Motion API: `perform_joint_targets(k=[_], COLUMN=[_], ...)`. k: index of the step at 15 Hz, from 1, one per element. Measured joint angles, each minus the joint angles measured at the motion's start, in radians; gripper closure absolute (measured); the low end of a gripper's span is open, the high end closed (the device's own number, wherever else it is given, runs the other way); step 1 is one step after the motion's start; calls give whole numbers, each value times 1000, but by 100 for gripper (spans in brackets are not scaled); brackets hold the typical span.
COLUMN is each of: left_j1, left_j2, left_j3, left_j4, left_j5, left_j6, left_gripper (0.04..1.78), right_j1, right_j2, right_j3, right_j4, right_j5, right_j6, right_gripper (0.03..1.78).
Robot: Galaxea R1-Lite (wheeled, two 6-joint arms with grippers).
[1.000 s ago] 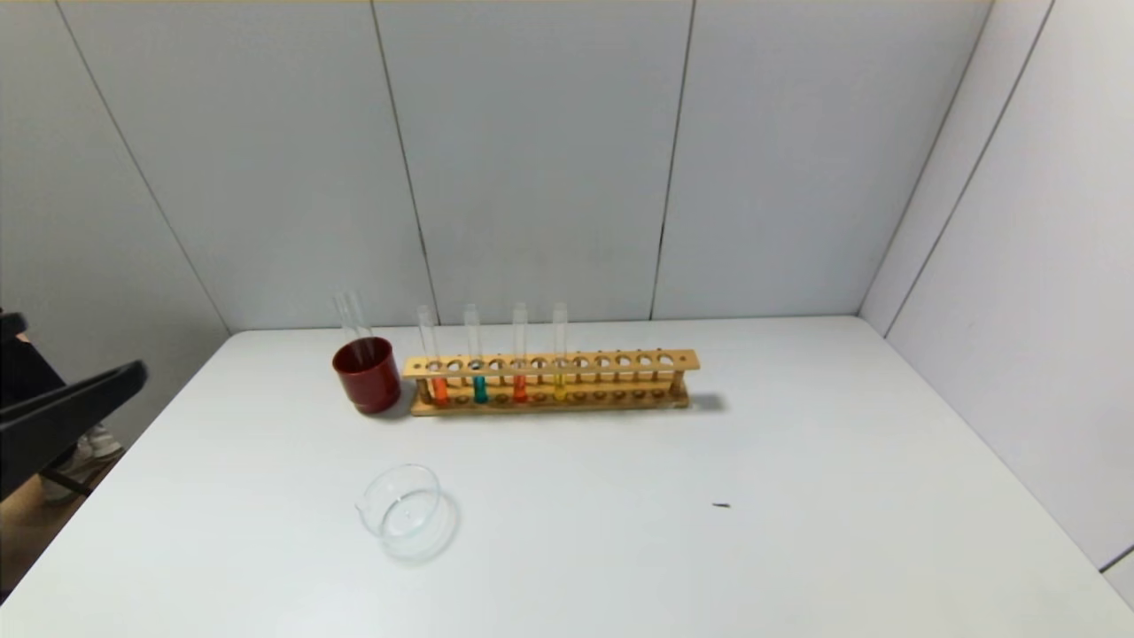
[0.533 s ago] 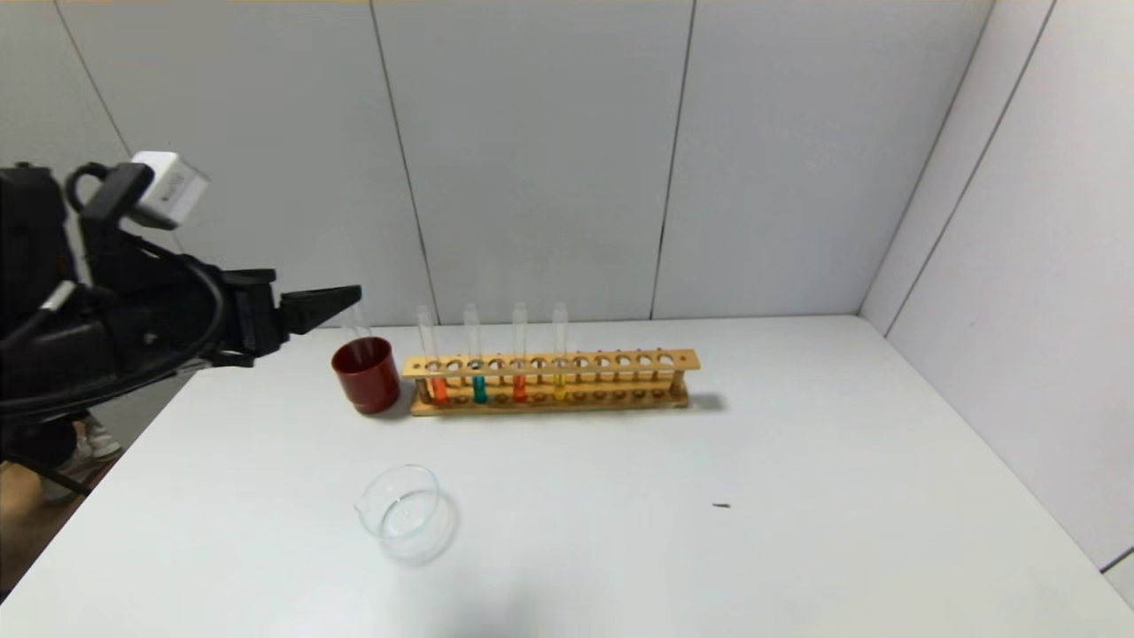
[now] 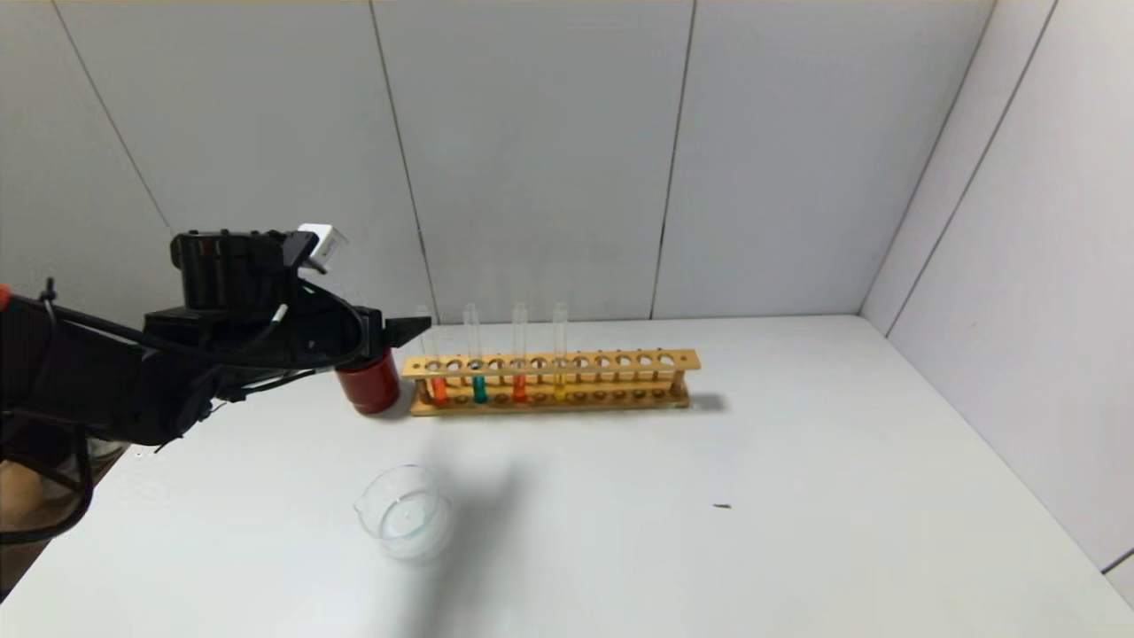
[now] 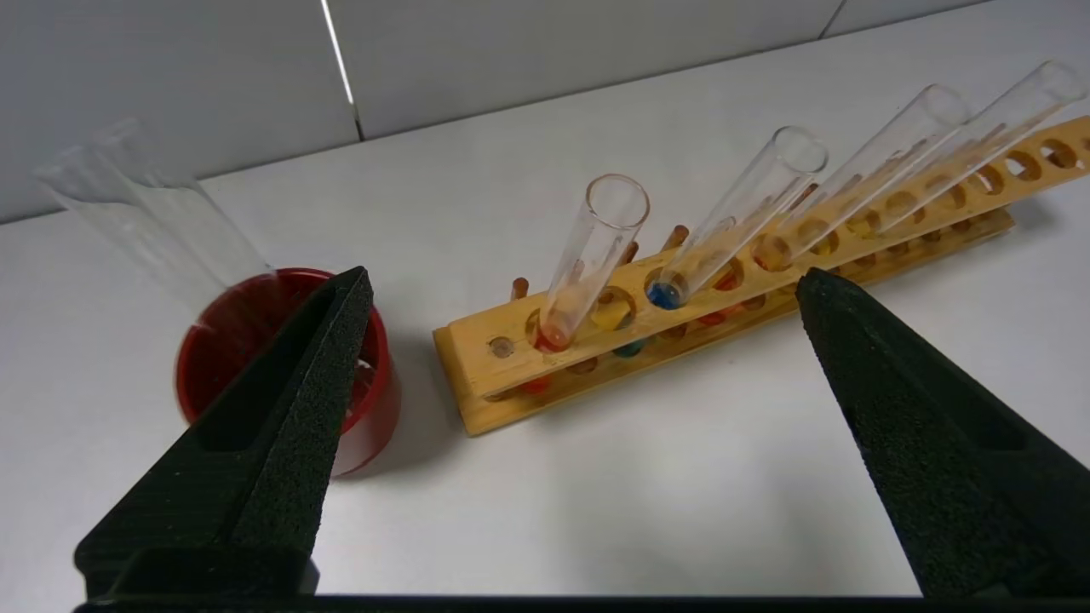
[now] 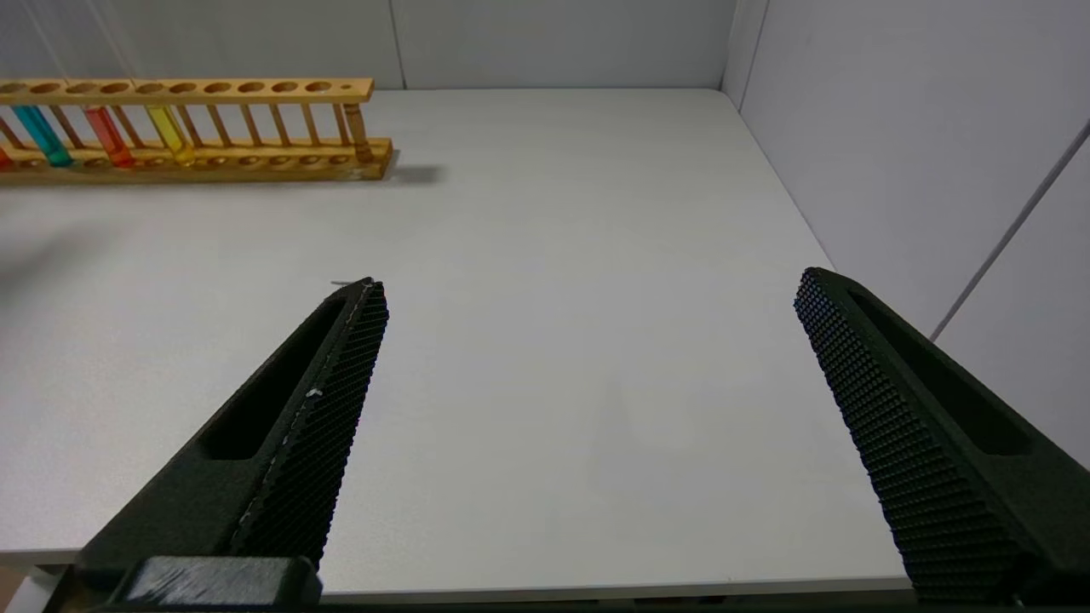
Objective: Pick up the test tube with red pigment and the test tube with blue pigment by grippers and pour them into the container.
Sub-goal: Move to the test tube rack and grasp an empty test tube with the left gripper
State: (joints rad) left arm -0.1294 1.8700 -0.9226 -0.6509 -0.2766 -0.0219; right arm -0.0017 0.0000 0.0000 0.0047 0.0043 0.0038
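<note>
The red pigment (image 3: 440,392) stands as a short column below clear sides in the test tube (image 3: 428,340), so I expect the tube to empty into a shallow pool when the robot pours it.
The test tube with red pigment (image 3: 438,388) stands first from the left in the wooden rack (image 3: 620,361), and the test tube with blue pigment (image 3: 479,387) stands beside it. My left gripper (image 3: 413,328) is open and empty, above the red cup, with its tips just left of the red tube's upper part. In the left wrist view the open gripper (image 4: 583,273) faces the red tube (image 4: 588,255) and the blue tube (image 4: 732,217). The clear glass container (image 3: 403,514) sits empty near the table front. My right gripper (image 5: 588,285) is open and empty over the table's front right.
A dark red cup (image 3: 372,390) with empty clear tubes (image 4: 153,213) stands left of the rack, partly hidden by my left gripper. A deeper red-orange tube (image 3: 519,386) and a yellow tube (image 3: 559,383) stand further along the rack. Grey walls close off the back and right.
My left arm has swung in from the left edge towards the rack. Its open gripper now covers the top of the red cup beside the first tube. Nothing on the table moved.
</note>
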Motion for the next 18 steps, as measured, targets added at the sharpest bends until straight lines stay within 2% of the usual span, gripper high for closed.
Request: perform_joint_targets(k=[10, 12, 15, 18], left_j1=[-13, -20, -29, -32], left_j2=[179, 204, 230, 245], left_j3=[-117, -138, -158, -169], left_j4=[-17, -17, -18, -18], left_j5=[1, 1, 2, 1], left_j6=[2, 2, 2, 2], left_gripper=[8, 17, 50, 103], right_j1=[0, 0, 0, 0], right_j2=[0, 0, 0, 0], right_j3=[0, 0, 0, 0], right_j4=[0, 0, 0, 0], right_j5=[0, 0, 0, 0], right_j6=[0, 0, 1, 0], right_gripper=[6, 6, 6, 6])
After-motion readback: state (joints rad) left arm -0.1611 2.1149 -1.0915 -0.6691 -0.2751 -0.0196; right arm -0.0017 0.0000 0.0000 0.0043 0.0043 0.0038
